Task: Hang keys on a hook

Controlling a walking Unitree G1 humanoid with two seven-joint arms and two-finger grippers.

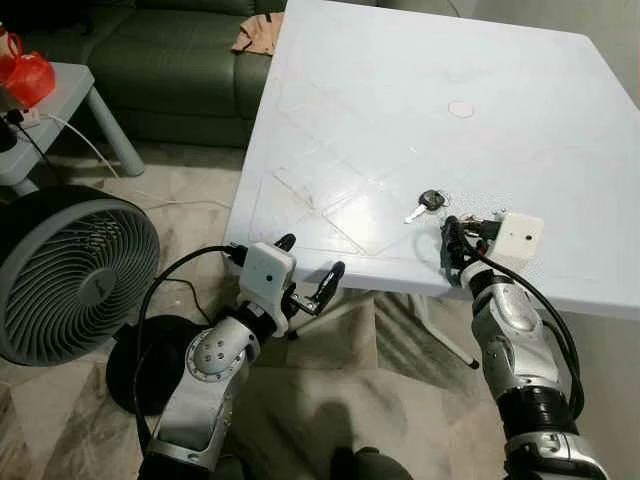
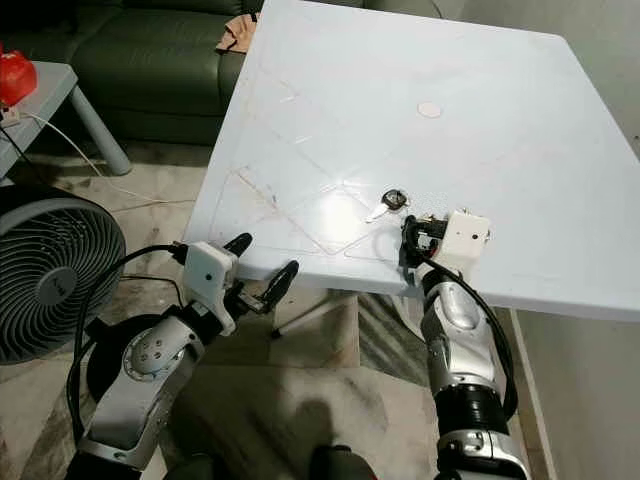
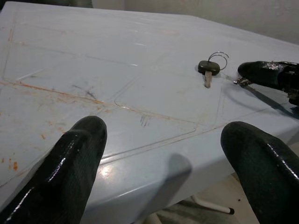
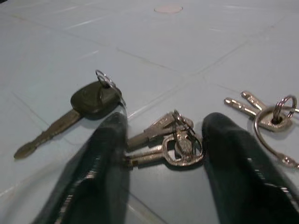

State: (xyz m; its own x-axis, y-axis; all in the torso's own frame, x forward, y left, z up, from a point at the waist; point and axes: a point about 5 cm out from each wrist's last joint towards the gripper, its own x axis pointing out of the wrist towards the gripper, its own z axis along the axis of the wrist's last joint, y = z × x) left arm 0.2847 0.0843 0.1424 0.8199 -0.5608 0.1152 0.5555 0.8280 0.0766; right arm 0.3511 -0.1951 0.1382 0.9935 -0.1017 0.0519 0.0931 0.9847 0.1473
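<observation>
I expect when I carry the pair of silver keys, their ring (image 4: 182,120) will keep sticking out past my fingers, since it stands up at the key heads (image 4: 184,146).
A black-headed key (image 1: 431,201) with a thin ring lies near the front edge of the white table (image 1: 420,90). Just right of it lie a pair of silver keys (image 4: 173,140) and another silver bunch on a ring (image 4: 268,114). My right gripper (image 1: 455,240) is open over the table's front edge, its fingers (image 4: 100,168) set on either side of the pair of silver keys, not closed on them. My left gripper (image 1: 311,256) is open with nothing in it, at the table's front left edge, pointing toward the keys.
A round grey floor fan (image 1: 70,275) stands at my left, with its cable on the tiled floor. Behind it are a grey side table (image 1: 75,90) with a red thing (image 1: 25,75) on it and a green sofa (image 1: 170,60). A round cap (image 1: 461,109) marks the table's middle.
</observation>
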